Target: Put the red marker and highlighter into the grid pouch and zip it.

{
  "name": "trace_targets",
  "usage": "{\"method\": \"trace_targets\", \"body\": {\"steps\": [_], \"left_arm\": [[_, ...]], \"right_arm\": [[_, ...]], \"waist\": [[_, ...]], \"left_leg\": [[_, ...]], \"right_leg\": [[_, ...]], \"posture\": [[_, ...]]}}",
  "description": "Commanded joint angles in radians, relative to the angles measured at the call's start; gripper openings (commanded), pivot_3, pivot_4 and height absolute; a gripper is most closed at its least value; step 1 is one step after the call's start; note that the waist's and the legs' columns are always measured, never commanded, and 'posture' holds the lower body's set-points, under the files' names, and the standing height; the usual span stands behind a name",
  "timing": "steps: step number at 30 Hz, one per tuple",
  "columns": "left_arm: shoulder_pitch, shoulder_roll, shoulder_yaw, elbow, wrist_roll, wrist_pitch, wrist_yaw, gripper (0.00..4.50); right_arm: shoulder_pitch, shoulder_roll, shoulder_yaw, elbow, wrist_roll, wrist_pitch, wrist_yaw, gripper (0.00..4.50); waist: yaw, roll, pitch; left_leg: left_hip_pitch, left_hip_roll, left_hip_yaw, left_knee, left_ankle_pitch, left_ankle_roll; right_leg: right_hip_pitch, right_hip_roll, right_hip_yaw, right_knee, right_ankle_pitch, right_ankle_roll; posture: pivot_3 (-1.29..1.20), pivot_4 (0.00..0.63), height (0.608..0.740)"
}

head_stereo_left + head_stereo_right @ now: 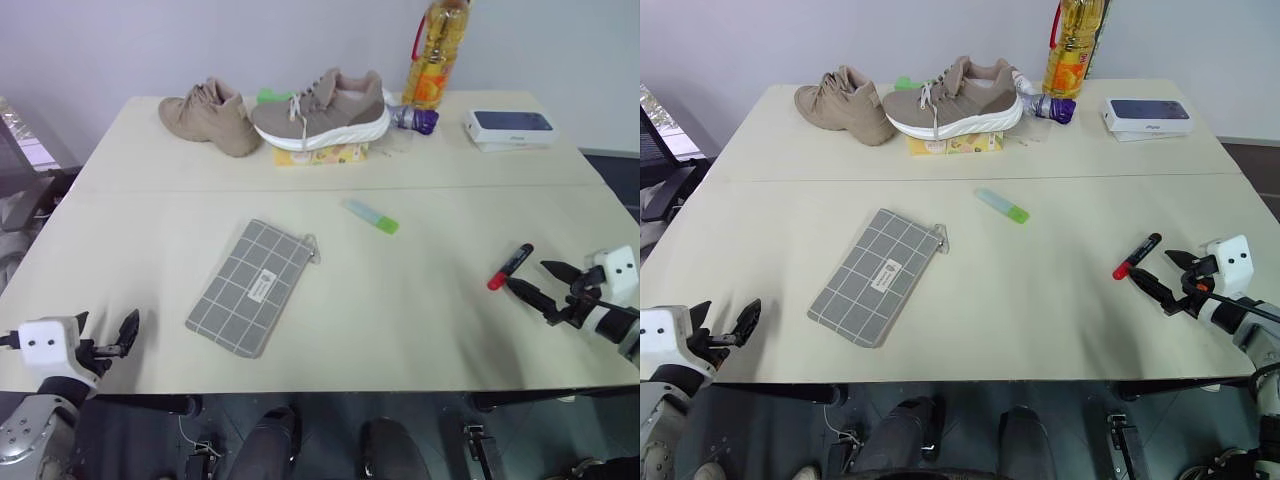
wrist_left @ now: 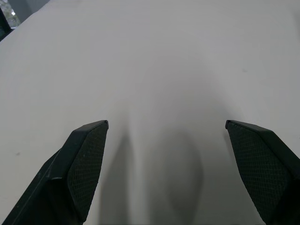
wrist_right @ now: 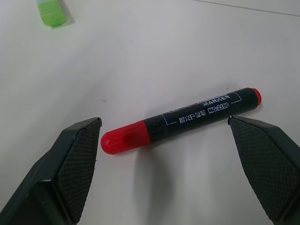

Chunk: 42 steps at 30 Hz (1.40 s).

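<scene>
I see the grid pouch lying flat with straight edges, so it will stay stretched out instead of folding over when I raise its near end.
The grid pouch lies flat and slanted on the pale table, left of centre, with its zipper pull at its far right corner. Further back, near the middle, rests the highlighter, mint with a green cap. The red marker lies at the right, red cap toward the near side. My right gripper is open just to the right of the marker, not touching it; the right wrist view shows the marker lying across the gap. My left gripper is open over bare table at the near left edge.
Along the far edge stand two tan shoes, one on a yellow box, an oil bottle, a small purple bundle in clear plastic and a white box. The table's near edge runs just below both grippers.
</scene>
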Motion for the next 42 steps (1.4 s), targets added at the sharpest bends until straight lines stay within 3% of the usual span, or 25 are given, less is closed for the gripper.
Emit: {"method": "trace_targets", "body": {"steps": [1, 11, 20, 23, 27, 30, 37, 42], "left_arm": [[-0.001, 0.001, -0.008, -0.01, 0.016, -0.026, -0.001, 4.3], [-0.018, -0.013, -0.007, 0.039, 0.029, -0.127, -0.024, 4.3], [-0.023, -0.027, -0.04, 0.006, 0.02, -0.219, -0.073, 4.3], [-0.005, -0.007, -0.06, 0.002, 0.04, -0.233, -0.105, 4.5], [0.043, 0.035, -0.072, -0.013, 0.057, -0.257, -0.167, 4.5], [0.1, 0.073, -0.091, -0.039, 0.103, -0.305, -0.219, 4.5], [0.208, 0.136, -0.201, -0.119, 0.243, -0.414, -0.297, 4.5], [0.228, 0.133, -0.273, -0.174, 0.344, -0.457, -0.276, 4.5]], "right_arm": [[-0.016, -0.008, -0.008, -0.001, 0.001, -0.026, 0.004, 4.49], [-0.06, -0.006, 0.03, -0.057, 0.036, -0.008, 0.041, 4.49], [-0.211, 0.093, 0.215, -0.259, 0.087, 0.062, 0.027, 4.49], [-0.27, 0.16, 0.309, -0.305, 0.075, 0.099, -0.01, 3.73], [-0.353, 0.247, 0.462, -0.311, -0.005, 0.108, -0.07, 1.48], [-0.423, 0.341, 0.577, -0.272, -0.07, 0.108, -0.118, 0.05], [-0.528, 0.537, 0.767, -0.105, -0.245, 0.07, -0.228, 0.05], [-0.577, 0.642, 0.822, 0.045, -0.339, 0.115, -0.325, 0.05]], "waist": [[0.0, 0.0, 0.0], [-0.001, 0.0, 0.0], [0.0, 0.0, 0.0], [-0.001, 0.0, 0.0], [-0.003, 0.0, 0.0], [-0.005, 0.0, 0.0], [-0.005, 0.0, -0.001], [-0.01, 0.0, -0.001]], "left_leg": [[0.0, 0.0, 0.0, 0.0, 0.0, 0.0], [0.0, 0.0, 0.0, 0.0, 0.0, 0.0], [0.0, 0.0, 0.0, 0.001, 0.0, 0.0], [-0.001, 0.0, 0.0, 0.001, 0.0, 0.0], [-0.001, 0.0, -0.001, 0.001, 0.0, 0.0], [-0.002, 0.0, -0.001, 0.001, 0.0, 0.0], [-0.002, 0.0, -0.001, 0.001, 0.0, 0.0], [-0.002, 0.0, -0.001, 0.001, 0.0, 0.0]], "right_leg": [[0.0, 0.0, 0.0, 0.0, 0.0, 0.0], [0.0, 0.0, 0.0, 0.0, 0.0, 0.0], [0.0, 0.0, 0.0, 0.0, 0.0, 0.0], [-0.001, 0.0, 0.0, 0.0, 0.0, 0.0], [-0.002, 0.0, 0.0, 0.0, 0.0, 0.0], [-0.003, 0.0, 0.0, 0.0, 0.0, 0.0], [-0.005, 0.001, 0.001, -0.001, 0.0, 0.0], [-0.007, 0.001, 0.001, 0.0, 0.0, 0.0]], "posture": [[0.0, 0.15, 0.739], [0.0, 0.15, 0.739], [0.0, 0.15, 0.739], [0.0, 0.15, 0.739], [0.0, 0.15, 0.739], [0.0, 0.15, 0.739], [0.0, 0.15, 0.739], [0.0, 0.15, 0.739]]}}
